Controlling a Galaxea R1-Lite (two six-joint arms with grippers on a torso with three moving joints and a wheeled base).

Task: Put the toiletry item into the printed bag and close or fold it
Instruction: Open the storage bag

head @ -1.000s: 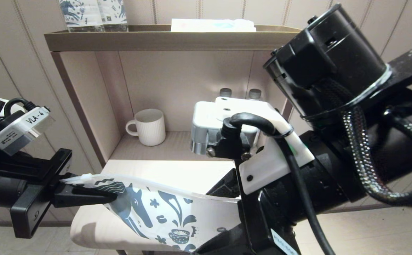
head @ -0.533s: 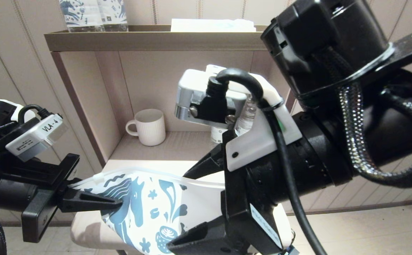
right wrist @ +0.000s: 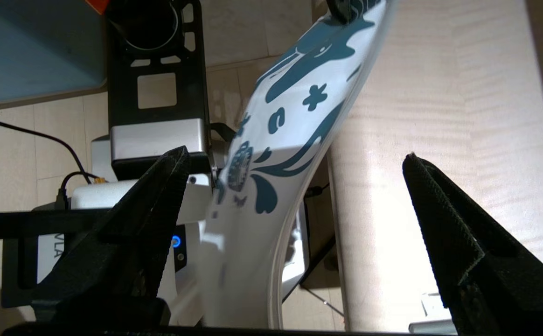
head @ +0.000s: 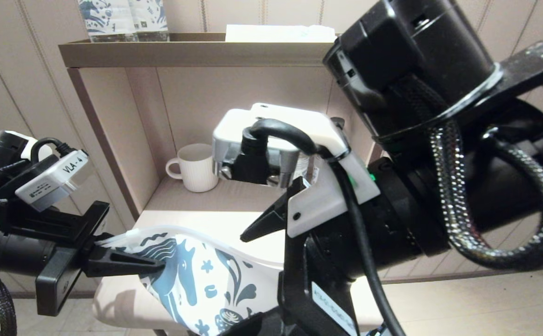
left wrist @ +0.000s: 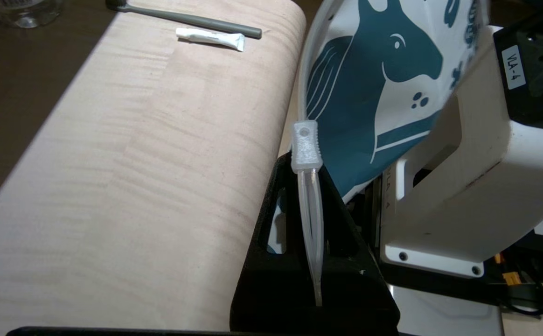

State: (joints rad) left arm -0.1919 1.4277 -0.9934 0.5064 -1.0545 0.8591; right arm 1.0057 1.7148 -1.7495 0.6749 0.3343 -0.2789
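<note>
Next, I move my right gripper away from the bag's other end [right wrist: 241, 274] and over to pinch the slider [left wrist: 306, 144], because the clear slider is at the ends of my left gripper's fingers.
The printed bag [head: 206, 280], white with a dark blue horse and flowers, hangs over the table's front edge. My left gripper [head: 157, 267] is shut on the bag's zip edge, just behind the clear slider [left wrist: 305, 149]. My right gripper [head: 236, 284] is open around the bag's other end; the bag [right wrist: 271, 163] passes between its fingers [right wrist: 159, 200] without being pinched. The toiletry item, a slim dark grey toothbrush [left wrist: 192, 18] with a dark head, lies on the far part of the table, away from both grippers.
A small white tube [left wrist: 211, 38] lies next to the toothbrush. A white ribbed mug [head: 197, 167] stands in the shelf niche behind the table [head: 215, 224]. Horse-print bottles [head: 122, 18] and a flat packet [head: 281, 32] sit on the shelf top.
My right gripper has stayed open around the bag's end, and its wrist has swung left. The bag now sags from my left gripper, which has shifted slightly right.
</note>
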